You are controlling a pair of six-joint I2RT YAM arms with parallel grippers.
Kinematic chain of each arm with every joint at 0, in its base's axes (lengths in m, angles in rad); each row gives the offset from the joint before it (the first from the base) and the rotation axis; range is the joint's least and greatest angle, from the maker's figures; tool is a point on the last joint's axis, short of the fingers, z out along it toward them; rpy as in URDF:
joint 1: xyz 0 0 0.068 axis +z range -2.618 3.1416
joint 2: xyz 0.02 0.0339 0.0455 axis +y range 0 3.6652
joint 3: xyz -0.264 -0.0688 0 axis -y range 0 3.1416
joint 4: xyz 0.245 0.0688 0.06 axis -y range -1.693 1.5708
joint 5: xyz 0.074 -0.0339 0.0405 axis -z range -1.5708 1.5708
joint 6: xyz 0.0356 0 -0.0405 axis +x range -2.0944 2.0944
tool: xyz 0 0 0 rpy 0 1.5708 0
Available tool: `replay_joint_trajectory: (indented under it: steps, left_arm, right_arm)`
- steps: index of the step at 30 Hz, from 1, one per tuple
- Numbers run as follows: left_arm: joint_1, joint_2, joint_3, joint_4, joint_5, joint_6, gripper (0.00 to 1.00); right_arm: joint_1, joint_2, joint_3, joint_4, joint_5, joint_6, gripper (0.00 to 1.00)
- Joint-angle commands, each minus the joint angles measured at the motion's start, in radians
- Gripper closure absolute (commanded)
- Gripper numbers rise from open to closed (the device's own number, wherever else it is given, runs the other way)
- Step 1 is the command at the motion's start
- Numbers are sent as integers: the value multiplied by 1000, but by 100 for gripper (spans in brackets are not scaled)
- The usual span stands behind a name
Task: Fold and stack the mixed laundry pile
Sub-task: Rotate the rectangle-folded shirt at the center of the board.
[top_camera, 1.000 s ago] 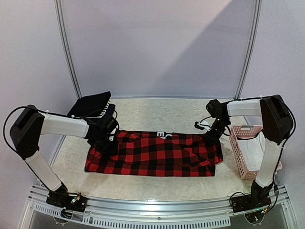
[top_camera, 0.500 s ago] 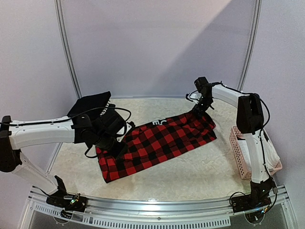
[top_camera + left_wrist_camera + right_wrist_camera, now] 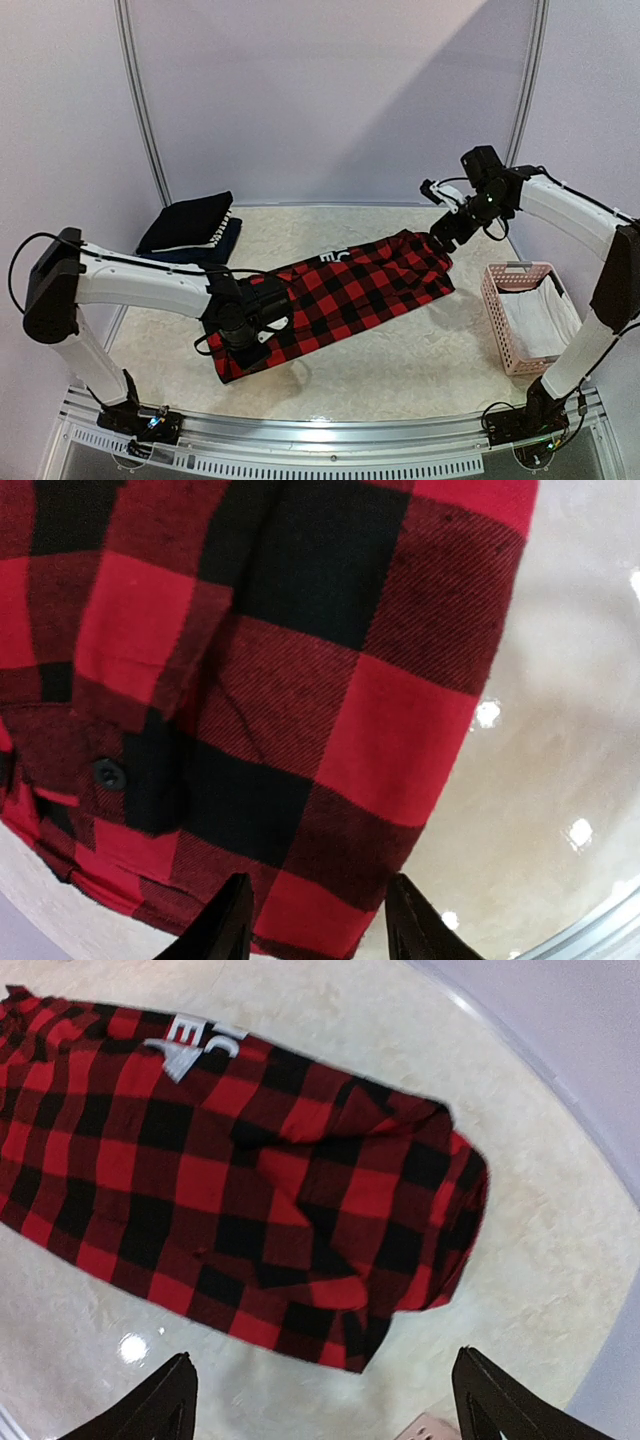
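My left gripper should swing the shirt's near end (image 3: 228, 371) to the middle before my right gripper takes it, since the plaid flannel shirt (image 3: 340, 295) slants across the table.
The red-and-black plaid flannel shirt (image 3: 345, 293) lies folded in a long slanted strip on the table, running from near left to far right. A white printed patch (image 3: 336, 258) shows at its far edge. My left gripper (image 3: 240, 335) hangs low over the shirt's near-left end. In the left wrist view its fingers (image 3: 228, 925) stand apart over the flat plaid cloth (image 3: 300, 680) and pinch nothing. My right gripper (image 3: 446, 231) is raised above the shirt's far-right end. It is wide open and empty, and the shirt (image 3: 250, 1170) lies below it. Folded navy and black clothes (image 3: 190, 224) are stacked at the far left.
A pink slatted basket (image 3: 515, 268) with white cloth inside stands at the right edge of the table, just right of the shirt; its corner (image 3: 432, 1428) shows in the right wrist view. A metal rail runs along the table's near edge.
The shirt went from a straight strip to a slanted one. Both grippers opened and let it go. The right gripper rose to the right; the left moved to the near-left end.
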Motion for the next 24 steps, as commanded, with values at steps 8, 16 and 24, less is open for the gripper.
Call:
replay_joint_trajectory:
  steps: [8, 16, 24]
  left_arm:
    - [-24, 206, 93, -29, 84, 43, 95]
    - [-158, 304, 267, -13, 272, 49, 100]
    - [-298, 441, 574, 14, 291, 55, 87]
  right_arm:
    - [0, 33, -149, 40, -106, 73, 1]
    - [25, 324, 0, 12, 105, 39, 2]
    - [28, 665, 283, -67, 199, -3, 26]
